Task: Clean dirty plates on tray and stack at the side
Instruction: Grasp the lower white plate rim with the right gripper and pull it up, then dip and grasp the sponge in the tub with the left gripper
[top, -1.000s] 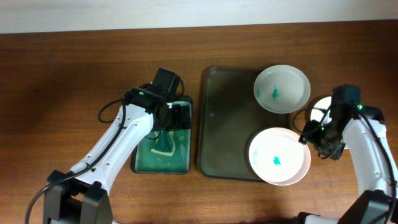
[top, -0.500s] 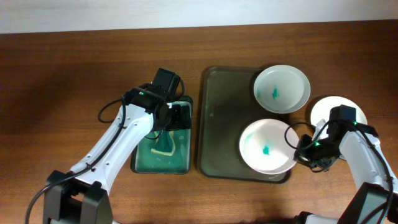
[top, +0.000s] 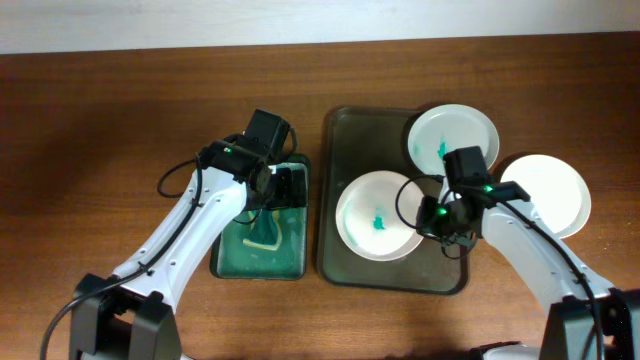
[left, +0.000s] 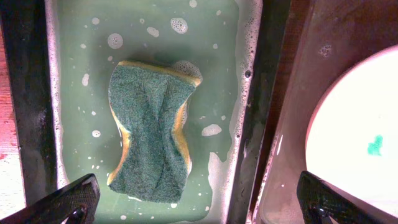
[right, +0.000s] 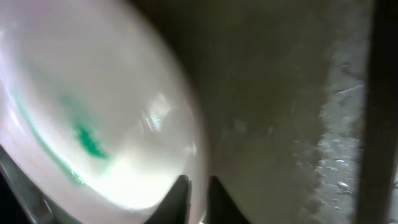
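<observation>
The white plate at my right gripper has a teal stain (top: 378, 223) on it, so my left gripper needs to take the sponge from the basin (top: 263, 232) and wipe the plate before stacking.
The dark tray (top: 345, 150) lies at the table's centre. My right gripper (top: 437, 216) is shut on the right rim of a white plate (top: 378, 215) with a teal stain, held over the tray's left half. In the right wrist view the fingers (right: 199, 194) pinch that plate's rim (right: 93, 124) above the tray (right: 280, 93). A second stained plate (top: 452, 140) sits at the tray's far right corner. A third plate (top: 550, 195) with no stain showing lies on the table right of the tray. My left gripper (top: 285, 188) is open and empty above the basin.
A green basin (top: 288, 255) of soapy water stands left of the tray. It holds a green and yellow sponge (left: 151, 130) below my open left fingers (left: 199, 202). The held plate's edge (left: 354, 137) shows at the right of the left wrist view.
My right gripper has moved the stained plate left, from the tray's near right corner to its left half. The plate on the table is now uncovered. The left arm has not moved.
</observation>
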